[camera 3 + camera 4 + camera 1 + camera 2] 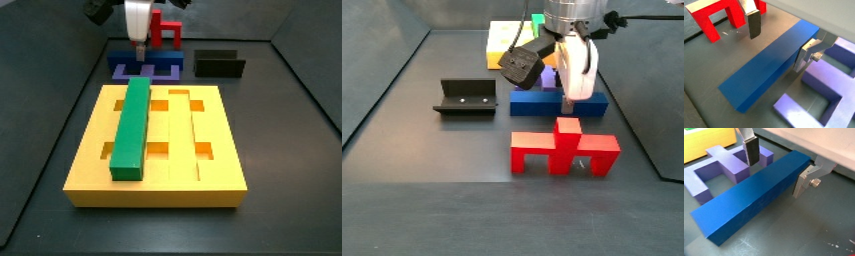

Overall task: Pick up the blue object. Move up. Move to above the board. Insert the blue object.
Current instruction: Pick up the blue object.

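Observation:
My gripper is to insert the blue object (pixel 164 58) into the empty long groove, where it will sink only partway, because the green bar (pixel 130 130) sticks up above the board.
The blue object (pixel 767 65) is a long navy bar lying flat on the dark floor; it also shows in a wrist view (pixel 754 195) and in a side view (pixel 543 104). My gripper (pixel 779 42) is open and low over the bar, with one finger on each long side (pixel 777 169). One dark-padded finger (pixel 754 25) stands clear of the bar; the other finger (pixel 804 56) is close beside it. The yellow board (pixel 214 150) lies flat with a green bar (pixel 131 125) in one outer groove. In the side views the gripper (pixel 138 50) hangs beyond the board's far end (pixel 572 95).
A purple-blue notched block (pixel 721 170) lies right beside the bar, toward the board (pixel 704 143). A red notched piece (pixel 563 150) stands on the bar's other side (pixel 714 17). The dark fixture (pixel 469 97) stands apart from them on the floor (pixel 221 65).

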You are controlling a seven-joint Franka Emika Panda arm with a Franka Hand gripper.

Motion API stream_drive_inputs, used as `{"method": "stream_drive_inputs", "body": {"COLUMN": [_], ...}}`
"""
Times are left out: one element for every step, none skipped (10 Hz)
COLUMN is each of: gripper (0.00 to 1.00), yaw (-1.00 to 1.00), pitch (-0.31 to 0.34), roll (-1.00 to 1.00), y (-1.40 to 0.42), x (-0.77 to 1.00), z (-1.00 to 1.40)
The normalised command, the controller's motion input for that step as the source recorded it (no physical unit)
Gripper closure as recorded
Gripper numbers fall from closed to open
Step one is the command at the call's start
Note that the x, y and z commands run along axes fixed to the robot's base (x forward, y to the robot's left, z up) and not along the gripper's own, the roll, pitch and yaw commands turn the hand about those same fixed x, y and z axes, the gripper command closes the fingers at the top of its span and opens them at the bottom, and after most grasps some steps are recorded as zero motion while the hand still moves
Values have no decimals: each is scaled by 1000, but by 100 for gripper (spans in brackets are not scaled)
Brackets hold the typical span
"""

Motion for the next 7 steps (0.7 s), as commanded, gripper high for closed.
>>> {"method": "stream_drive_inputs", "body": {"gripper": [0,0,0,0,0,0,0], "yaw": [-206,-109,-23,0,0,0,0], "pitch": [0,0,0,0,7,6,0], "roll": [0,0,0,7,7,0,0], "y": [40,29,49,143,177,160,120], "x": [-146,-77,0,143,109,26,0], "z": [-149,-200,-297,-237,-157,-74,-114]}}
